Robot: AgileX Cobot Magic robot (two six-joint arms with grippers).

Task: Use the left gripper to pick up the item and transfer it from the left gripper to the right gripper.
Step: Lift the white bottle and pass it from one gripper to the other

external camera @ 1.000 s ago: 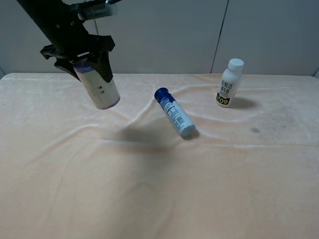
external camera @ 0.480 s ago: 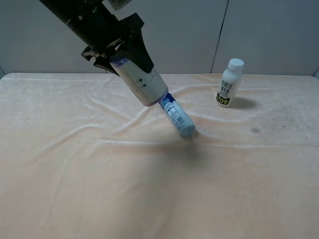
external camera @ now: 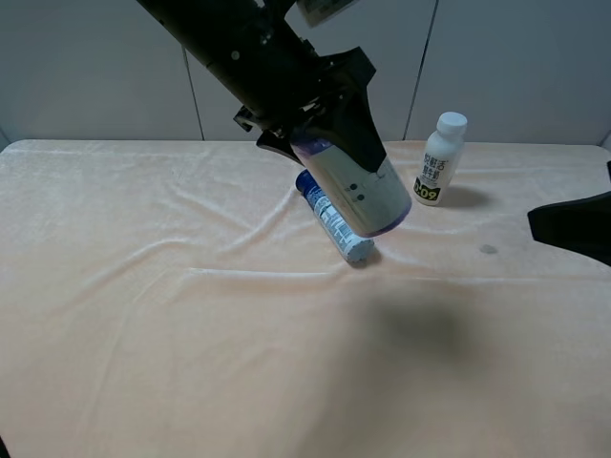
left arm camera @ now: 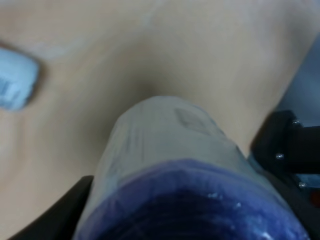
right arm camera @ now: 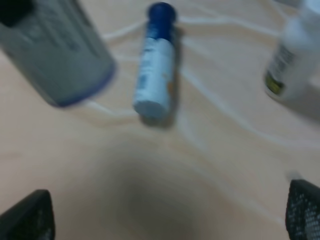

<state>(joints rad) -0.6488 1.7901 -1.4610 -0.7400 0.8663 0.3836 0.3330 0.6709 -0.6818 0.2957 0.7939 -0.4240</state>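
The item's lower half is free while my left gripper is on the item's upper end (external camera: pixel 312 145). My right gripper should keep moving toward that lower half (external camera: pixel 374 203) and close there.
The item (external camera: pixel 357 188), a wide cream-white cylinder with purple ends, hangs tilted in the air above the middle of the table, its lower end pointing down and right. My left gripper (external camera: pixel 320 124) is shut on its upper end. The left wrist view shows the item (left arm camera: pixel 170 165) filling the frame between the fingers. My right gripper (external camera: pixel 573 227) enters at the right edge of the high view, apart from the item. In the right wrist view its fingertips (right arm camera: pixel 27 217) stand wide apart and empty, with the item (right arm camera: pixel 57 52) blurred ahead.
A slim blue-capped bottle (external camera: pixel 332 218) lies on the beige cloth (external camera: pixel 191 334) just behind and below the item. A white bottle with a black-yellow label (external camera: pixel 439 157) stands upright at the back right. A grey wall rises behind the table.
My left arm has swung the item from the far left to above the table's middle. My right gripper has come into view at the right edge.
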